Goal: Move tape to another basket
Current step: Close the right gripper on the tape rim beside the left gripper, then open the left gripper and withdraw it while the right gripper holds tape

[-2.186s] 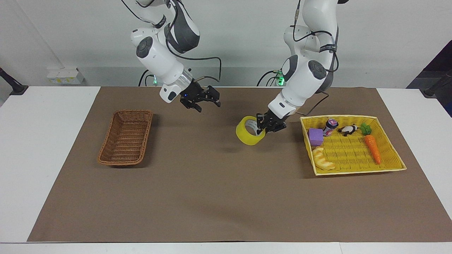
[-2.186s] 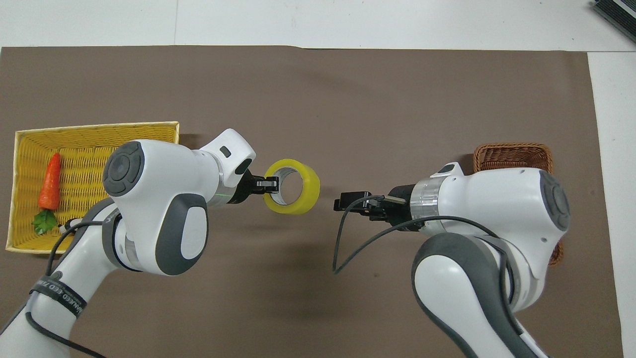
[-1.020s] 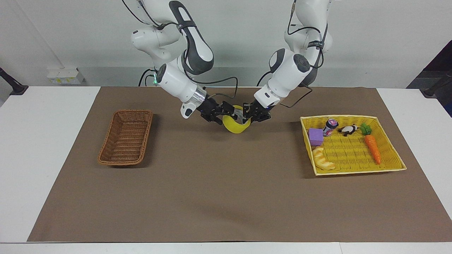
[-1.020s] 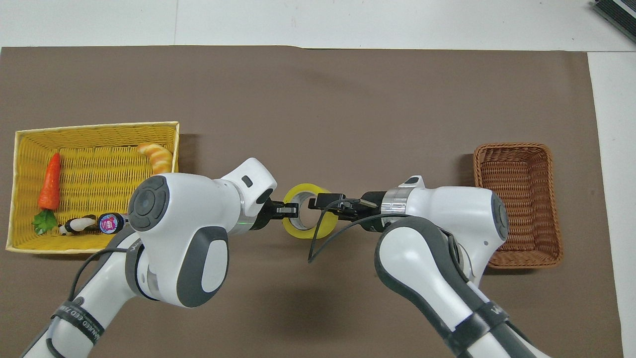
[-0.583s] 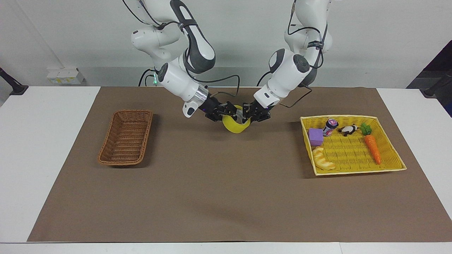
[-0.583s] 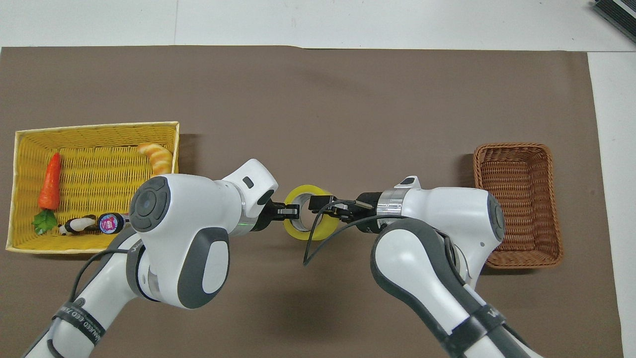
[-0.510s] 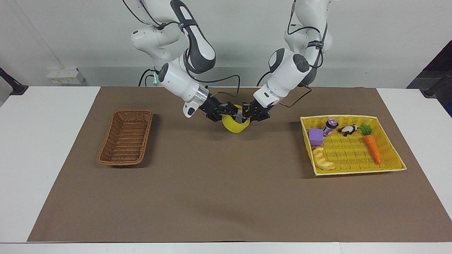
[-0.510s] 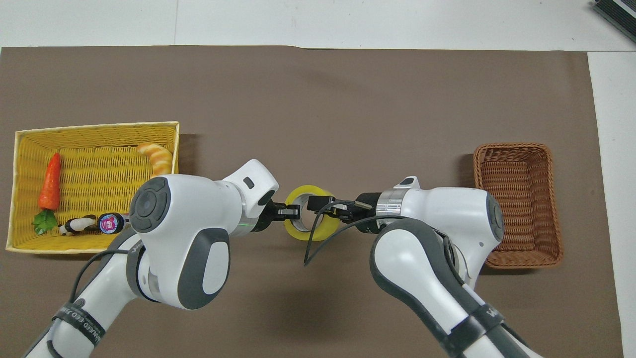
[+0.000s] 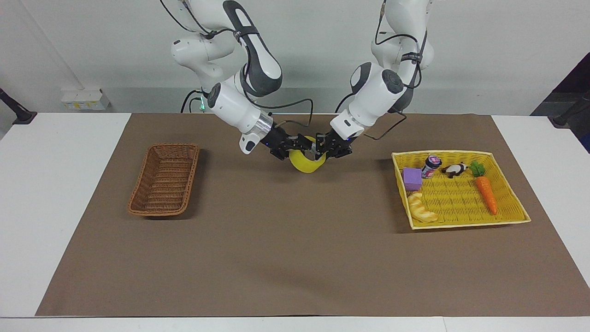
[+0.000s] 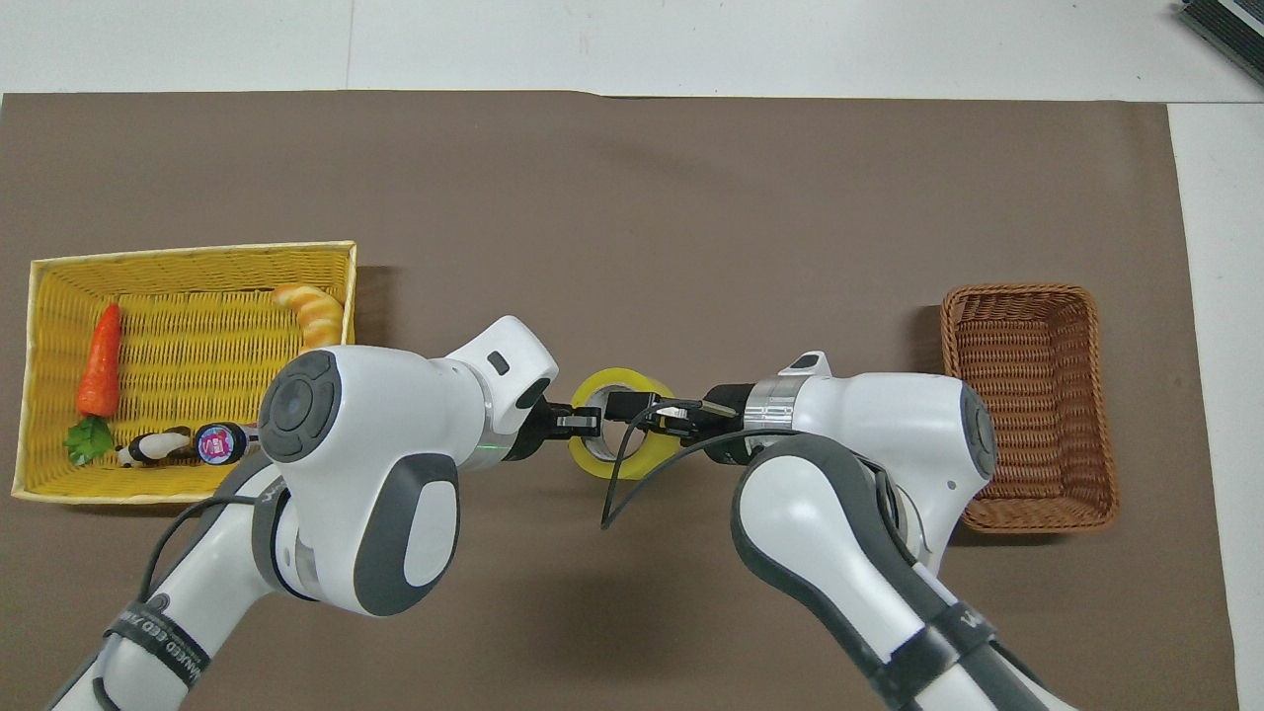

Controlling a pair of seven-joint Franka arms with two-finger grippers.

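Note:
The yellow tape is in both my grippers, away from the brown basket. Next, my left gripper lets go and moves back before my right gripper carries the tape there.
The yellow tape hangs in the air over the mat's middle, between the two baskets; it also shows in the overhead view. My left gripper is shut on the tape's rim at the side toward the yellow tray, as the overhead view shows too. My right gripper meets the tape from the brown basket's side and reaches into its ring. The brown wicker basket stands empty at the right arm's end.
The yellow tray at the left arm's end holds a carrot, a bread piece, a purple block, a small bottle and a panda toy. A brown mat covers the table.
My left gripper carried the tape a little way over the mat's middle, toward the brown basket's side. My right gripper came in from the brown basket's side and reached the tape, creeping further in over the last half second.

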